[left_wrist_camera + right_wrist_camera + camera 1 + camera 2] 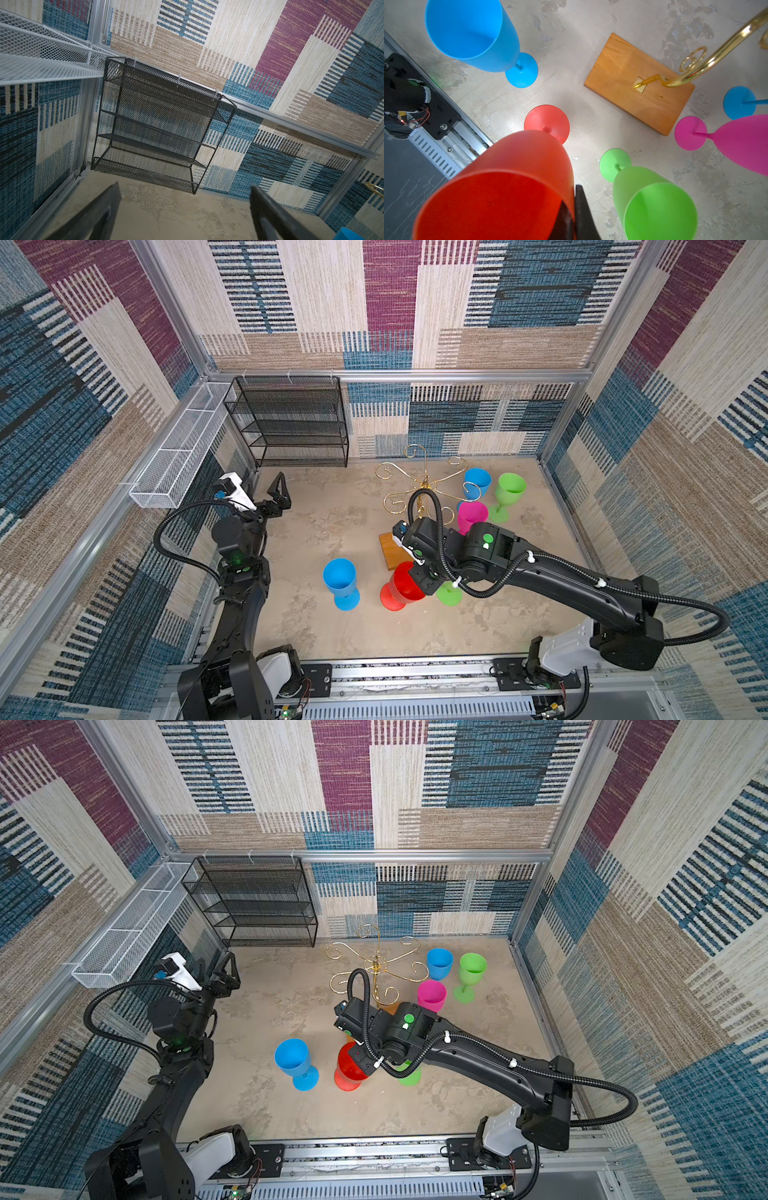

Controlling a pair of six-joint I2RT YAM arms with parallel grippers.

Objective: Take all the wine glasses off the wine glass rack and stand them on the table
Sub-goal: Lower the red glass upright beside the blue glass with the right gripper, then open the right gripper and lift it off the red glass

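The red wine glass's foot (391,597) points down by the clear spot (400,617) in front of the wooden base, so my right gripper should keep lowering it until the foot stands flat, then let go.
The wine glass rack (424,485) (376,965), gold scroll arms on a wooden base (639,83), stands mid-table with nothing hanging on the arms I can see. A red wine glass (401,587) (349,1065) (517,166) is upright in front of the base. My right gripper (419,573) (360,1056) (574,199) is shut on its rim, one finger inside the bowl and one outside. Whether its foot touches the table I cannot tell. My left gripper (282,495) (226,973) (185,185) is open and empty at the far left.
Upright on the table are a blue glass (340,578) left of the red one, a green glass (449,593) under my right arm, and pink (471,516), blue (477,483) and green (510,489) glasses right of the rack. Black mesh shelf (291,423) and white wire basket (178,456) line the walls.
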